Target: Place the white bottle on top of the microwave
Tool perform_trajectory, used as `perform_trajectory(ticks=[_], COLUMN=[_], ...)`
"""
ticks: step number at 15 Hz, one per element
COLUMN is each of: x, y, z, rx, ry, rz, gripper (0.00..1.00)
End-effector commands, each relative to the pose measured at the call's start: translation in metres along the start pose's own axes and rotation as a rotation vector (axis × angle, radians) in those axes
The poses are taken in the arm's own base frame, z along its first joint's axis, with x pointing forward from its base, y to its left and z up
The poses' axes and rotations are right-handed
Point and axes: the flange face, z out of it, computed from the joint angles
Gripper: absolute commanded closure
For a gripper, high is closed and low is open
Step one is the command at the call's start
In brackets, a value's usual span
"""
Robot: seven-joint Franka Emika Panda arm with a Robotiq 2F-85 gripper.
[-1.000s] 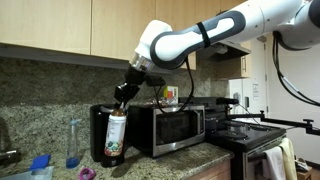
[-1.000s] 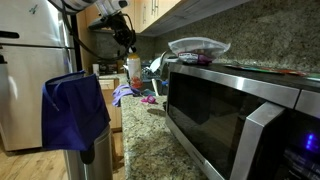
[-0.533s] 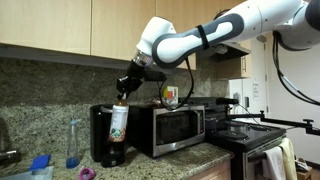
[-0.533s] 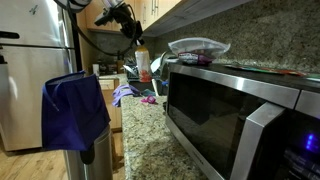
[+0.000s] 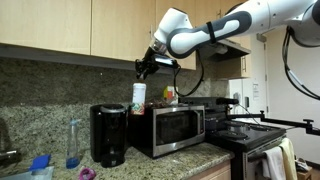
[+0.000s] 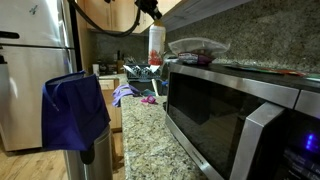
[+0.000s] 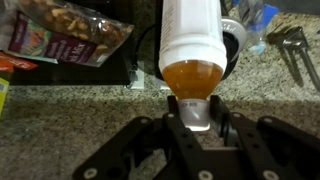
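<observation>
The clear plastic container (image 6: 198,47) takes up the microwave's end by the coffee maker, so next my gripper takes the white bottle past it to the stove end (image 6: 260,72).
My gripper (image 5: 143,68) is shut on the cap of the white bottle (image 5: 139,97), which hangs below it in the air, just above the left end of the microwave (image 5: 172,128). In an exterior view the bottle (image 6: 156,45) hangs under the gripper (image 6: 150,8), beyond the microwave (image 6: 240,110). In the wrist view the fingers (image 7: 176,122) clamp the cap. The gripper (image 7: 198,115) holds the bottle (image 7: 195,35), whose white body with an amber neck points away from the camera.
A black coffee maker (image 5: 108,135) and a clear bluish bottle (image 5: 73,143) stand left of the microwave. A snack bag (image 7: 70,35) and some flat colourful packets lie on the microwave's top. Upper cabinets (image 5: 60,25) hang close above. A stove (image 5: 250,135) stands at the right.
The gripper has lifted the bottle from in front of the coffee maker up and across towards the microwave's top. The bottle now hangs higher and nearer the microwave.
</observation>
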Motion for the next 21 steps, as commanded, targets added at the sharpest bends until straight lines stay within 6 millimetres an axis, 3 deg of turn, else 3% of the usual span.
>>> perform_trajectory(ticks=[1, 2, 3, 6, 7, 10, 14, 21], x=[0.02, 0.011, 0.013, 0.006, -0.002, 0.002, 0.019, 0.047], y=[0.022, 0.017, 0.021, 0.017, 0.009, 0.011, 0.043, 0.109], z=[-0.026, -0.008, -0.009, 0.001, 0.009, 0.014, 0.005, -0.03], rx=[-0.019, -0.024, -0.031, -0.036, -0.047, -0.073, -0.172, -0.289], ry=[0.129, 0.046, 0.051, 0.03, 0.022, 0.058, 0.167, 0.319], rz=[0.128, 0.07, 0.081, 0.072, 0.046, 0.098, 0.256, 0.548], gripper=[0.89, 0.89, 0.64, 0.64, 0.89, 0.89, 0.89, 0.89])
